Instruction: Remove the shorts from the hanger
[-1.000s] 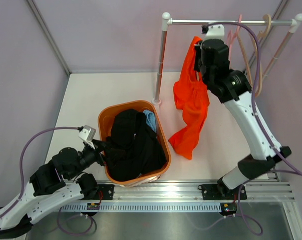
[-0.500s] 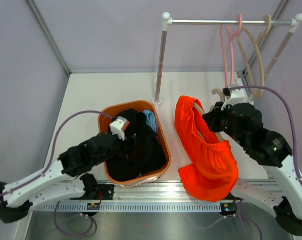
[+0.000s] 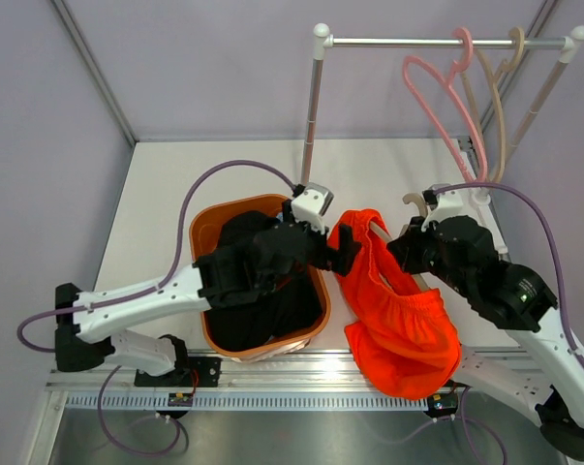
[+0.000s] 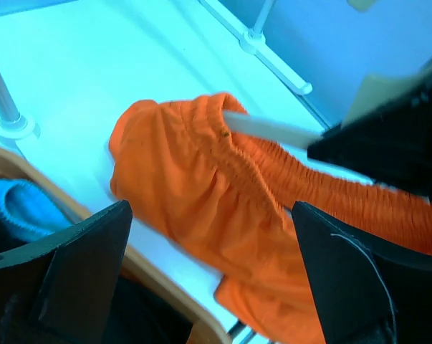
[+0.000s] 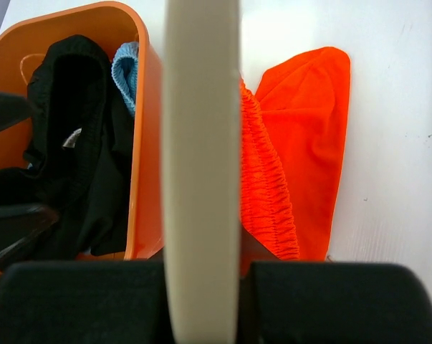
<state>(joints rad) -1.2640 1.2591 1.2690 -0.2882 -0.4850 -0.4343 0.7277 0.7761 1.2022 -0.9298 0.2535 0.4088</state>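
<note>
The waistband point(image 4: 241, 166) under the hanger arm is lined up with the open fingers of my left gripper. I should reach next until they close on its edge point(image 4: 231, 147).
The bright orange shorts point(image 3: 398, 310) hang on a cream hanger point(image 3: 415, 205) held low over the table by my right gripper point(image 3: 411, 254), which is shut on the hanger bar point(image 5: 201, 179). The waistband point(image 5: 267, 179) runs beside that bar. My left gripper point(image 3: 342, 250) reaches across the basket, open, with its jaws spread just in front of the shorts' near edge point(image 4: 194, 179) and nothing between them. The hanger arm point(image 4: 273, 130) pokes out of the waistband. The black shorts point(image 3: 258, 291) and the light blue shorts point(image 3: 290, 231) lie in the orange basket point(image 3: 202, 232).
A clothes rail point(image 3: 388, 42) on white posts point(image 3: 311, 116) stands at the back right, with a pink hanger point(image 3: 437, 92) and a beige hanger point(image 3: 495, 97) on it. The basket's rim point(image 4: 158, 287) is right under my left gripper. A metal rail point(image 3: 321, 397) runs along the near edge.
My right arm brought the hanger with the orange shorts down from the rail. My left arm swung from the near left across the basket up to the shorts.
</note>
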